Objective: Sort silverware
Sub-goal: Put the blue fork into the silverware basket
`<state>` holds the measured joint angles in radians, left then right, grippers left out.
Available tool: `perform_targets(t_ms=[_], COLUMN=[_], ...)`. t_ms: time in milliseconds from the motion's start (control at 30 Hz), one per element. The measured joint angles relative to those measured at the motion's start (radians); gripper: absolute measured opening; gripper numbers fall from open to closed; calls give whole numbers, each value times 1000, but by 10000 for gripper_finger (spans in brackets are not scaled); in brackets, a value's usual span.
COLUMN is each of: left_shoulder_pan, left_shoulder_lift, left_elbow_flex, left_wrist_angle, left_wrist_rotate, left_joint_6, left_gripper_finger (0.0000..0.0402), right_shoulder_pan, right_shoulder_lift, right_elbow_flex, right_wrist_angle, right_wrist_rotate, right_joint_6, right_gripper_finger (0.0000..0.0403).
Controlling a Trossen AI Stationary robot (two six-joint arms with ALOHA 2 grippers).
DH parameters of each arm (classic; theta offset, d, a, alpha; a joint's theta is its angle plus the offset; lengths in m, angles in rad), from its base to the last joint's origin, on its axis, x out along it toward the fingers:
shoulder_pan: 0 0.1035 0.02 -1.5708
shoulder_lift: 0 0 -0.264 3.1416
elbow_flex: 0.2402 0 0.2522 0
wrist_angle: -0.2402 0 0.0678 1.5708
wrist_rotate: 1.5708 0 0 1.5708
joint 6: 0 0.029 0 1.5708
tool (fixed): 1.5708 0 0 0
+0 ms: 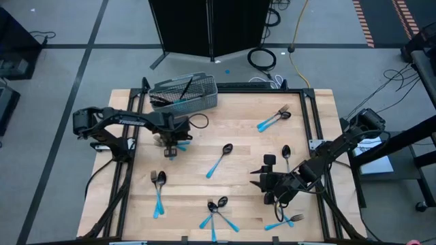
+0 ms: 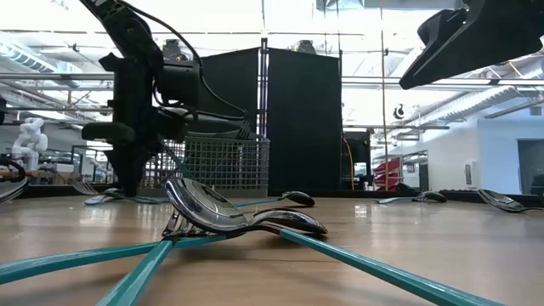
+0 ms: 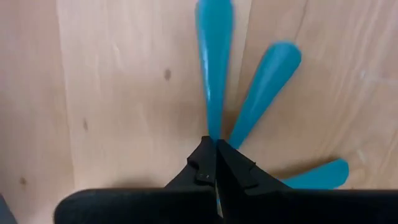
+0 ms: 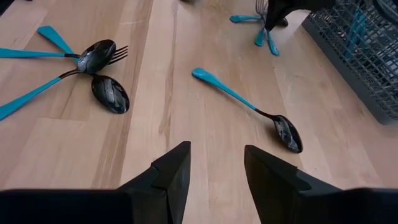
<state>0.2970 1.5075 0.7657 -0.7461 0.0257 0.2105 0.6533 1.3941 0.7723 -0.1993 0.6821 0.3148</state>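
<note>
My left gripper is pinching where two blue handles crowd together (image 3: 225, 133). I should open it, lift away from the heap of handles and line up on just one piece of silverware.
Light-blue-handled silverware lies scattered on the wooden table. My left gripper (image 1: 172, 144) stands in front of the grey wire-mesh basket (image 1: 184, 95), over a small fan of three pieces (image 4: 265, 34). It points down and is shut on one blue handle (image 3: 214, 68); two more handles (image 3: 266, 84) spread beside it. My right gripper (image 1: 262, 178) hovers open and empty at the right front, with nothing between its fingers (image 4: 214, 165). A lone spoon (image 1: 219, 160) lies at mid-table. My left gripper pinches one blue handle (image 3: 214, 134) between its two fingertips, coming from above and pointing down. The handle runs out flat from the fingertips, beside the two other handles. The fingers hide the piece's head; whether it is lifted clear of the table I cannot tell.
More pieces lie in a crossed pile at the front middle (image 1: 218, 211), a pair at the front left (image 1: 158, 187), a pair at the far right (image 1: 274, 119), a spoon (image 1: 287, 155) and a group (image 1: 285, 221) by my right gripper. The basket holds several pieces.
</note>
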Motion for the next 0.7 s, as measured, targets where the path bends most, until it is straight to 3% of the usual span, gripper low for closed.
perform_targets(t_ms=[467,700], left_shoulder_pan=[0,0], left_shoulder_lift=[-2,-2], left_elbow_flex=[9,9], left_wrist_angle=[77,80], left_wrist_rotate=[-39,-68], left_joint_6=[31,-21], left_gripper_finger=[0,45], right_shoulder_pan=[-5,-4], right_shoulder_lift=[0,0], right_elbow_flex=[0,0], right_wrist_angle=[0,-1], right_wrist_rotate=[-1,-1], right_joint_6=[-8,-12], right_gripper_finger=[144,144])
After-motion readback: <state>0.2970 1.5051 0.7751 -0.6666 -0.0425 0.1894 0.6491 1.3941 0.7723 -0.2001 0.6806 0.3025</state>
